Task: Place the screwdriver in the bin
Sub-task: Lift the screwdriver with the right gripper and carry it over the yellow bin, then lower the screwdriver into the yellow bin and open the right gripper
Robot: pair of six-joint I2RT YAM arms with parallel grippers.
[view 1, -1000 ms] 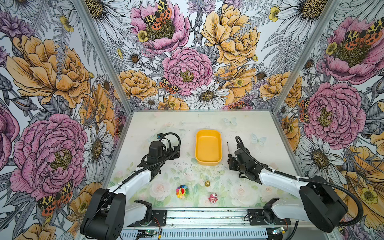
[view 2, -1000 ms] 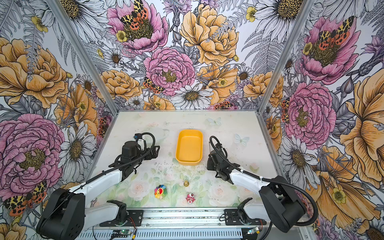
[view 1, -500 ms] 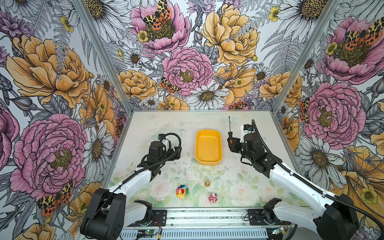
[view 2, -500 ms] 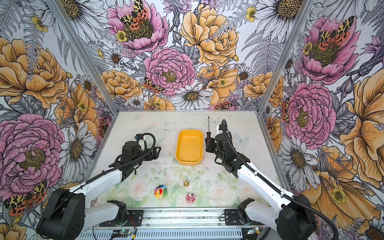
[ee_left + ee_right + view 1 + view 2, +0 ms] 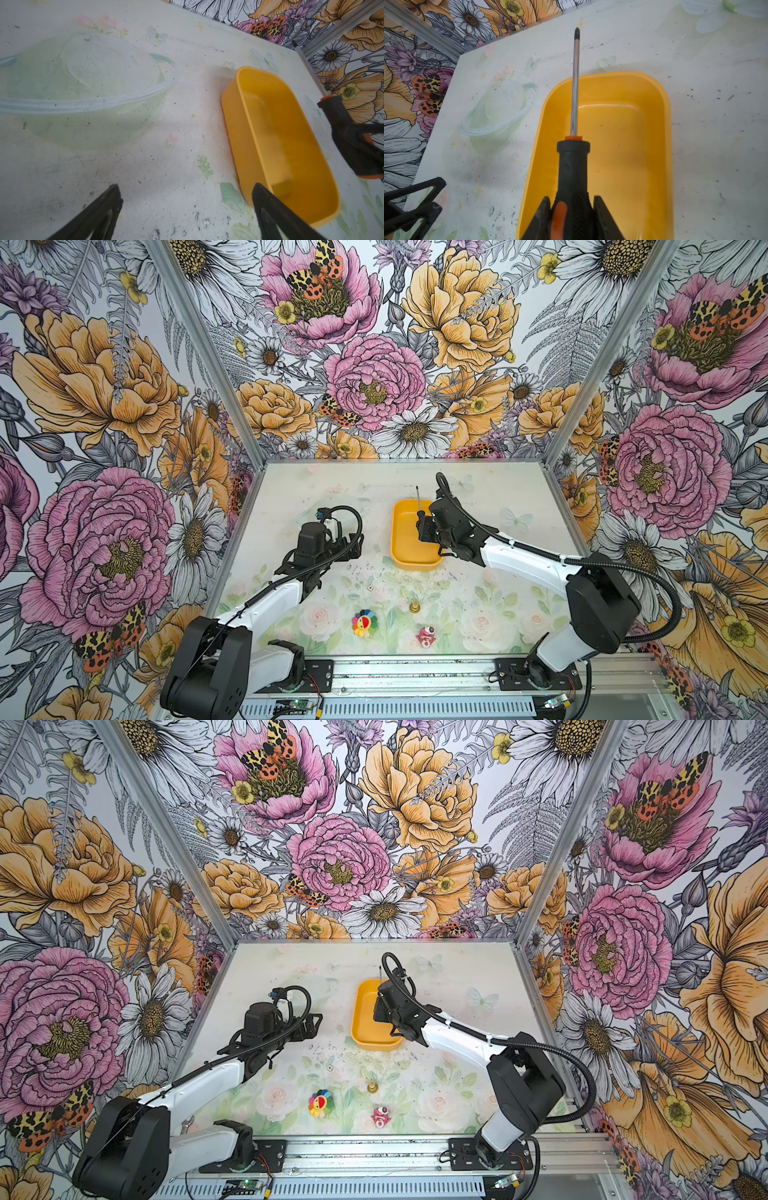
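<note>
My right gripper should keep pulling the screwdriver (image 5: 418, 500) back and down until all of it is inside the bin (image 5: 407, 539), as it points along the bin's long side.
My right gripper (image 5: 571, 199) is shut on the black, orange-marked handle of the screwdriver (image 5: 574, 166). It holds the tool in the air above the yellow-orange bin (image 5: 633, 145), and the thin shaft points out past the bin's far rim. In both top views the screwdriver (image 5: 418, 499) (image 5: 380, 975) and right gripper (image 5: 424, 529) (image 5: 379, 1009) hang over the bin (image 5: 405, 547) (image 5: 365, 1025), which holds nothing. My left gripper (image 5: 353, 545) (image 5: 185, 187) stands open just left of the bin, low over the table, with nothing between its fingers.
Near the front edge lie a multicoloured flower toy (image 5: 363, 622), a small brass piece (image 5: 414, 606) and a pink toy (image 5: 426, 633). A silver wrench (image 5: 187, 1123) peeks out beside the left arm's base. Flowered walls close three sides.
My right gripper has lifted the screwdriver off the table to the right of the bin and carried it back and left, over the bin. The left arm has stayed still.
</note>
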